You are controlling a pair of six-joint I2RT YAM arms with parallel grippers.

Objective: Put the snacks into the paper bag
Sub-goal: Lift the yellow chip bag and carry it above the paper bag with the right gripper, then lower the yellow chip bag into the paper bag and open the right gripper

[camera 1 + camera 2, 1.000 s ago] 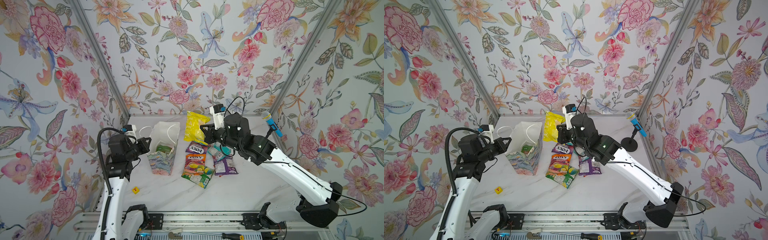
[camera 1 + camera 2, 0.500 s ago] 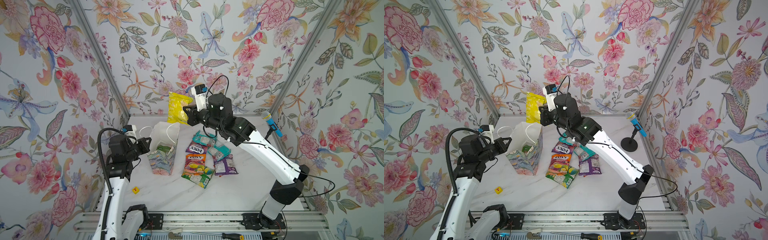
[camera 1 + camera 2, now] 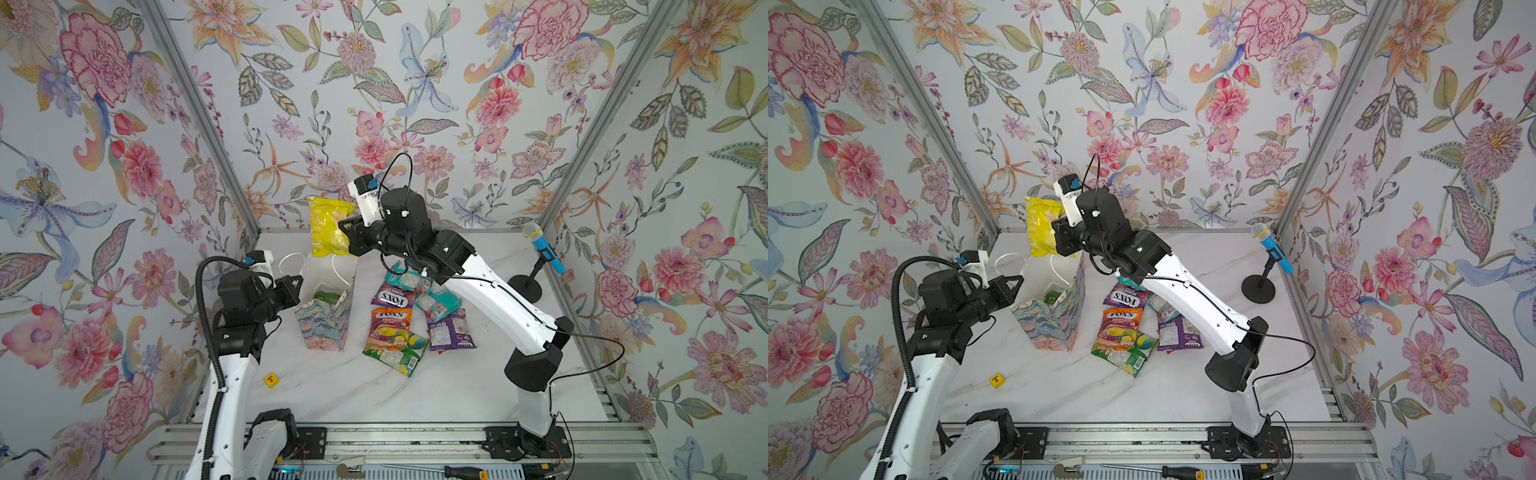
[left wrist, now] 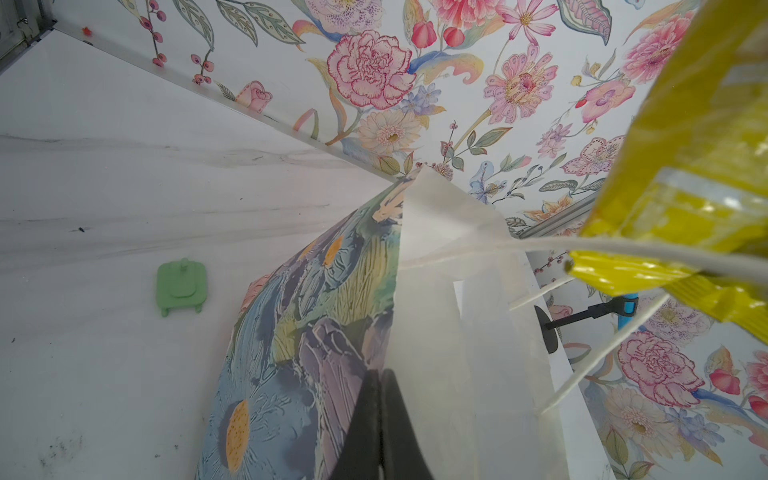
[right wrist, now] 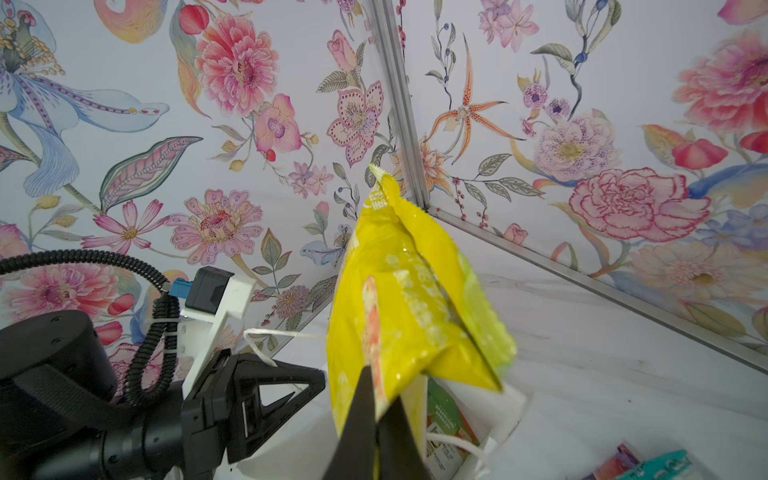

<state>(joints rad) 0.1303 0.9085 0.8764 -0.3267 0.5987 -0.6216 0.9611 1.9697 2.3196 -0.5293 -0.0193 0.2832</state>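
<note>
My right gripper keeps lowering the yellow packet (image 3: 327, 227), which hangs upright over the paper bag's opening (image 3: 325, 278), until the packet's lower end dips inside, and then lets go.
The flowered paper bag (image 3: 326, 322) (image 3: 1050, 320) stands upright and open at the left middle of the table. My left gripper (image 3: 297, 284) (image 3: 1016, 283) (image 4: 379, 372) is shut on the bag's near-left rim, pinching the wall (image 4: 311, 324). My right gripper (image 3: 347, 233) (image 3: 1059, 237) (image 5: 376, 401) is shut on a yellow snack packet (image 3: 328, 226) (image 3: 1041, 226) (image 5: 407, 299) that hangs just above the bag's mouth. A green packet (image 3: 328, 297) (image 5: 444, 415) lies inside the bag. Several more snacks (image 3: 397, 328) (image 3: 1127, 328) lie in a pile right of the bag.
A blue toy microphone (image 3: 541, 253) (image 3: 1271, 248) on a black stand is at the back right. A small yellow cube (image 3: 271, 379) (image 3: 997, 379) lies at the front left. A green flat piece (image 4: 181, 286) lies on the table behind the bag.
My right arm has carried the yellow packet up and leftward from above the pile to over the bag's mouth. The left arm and the bag have stayed put.
</note>
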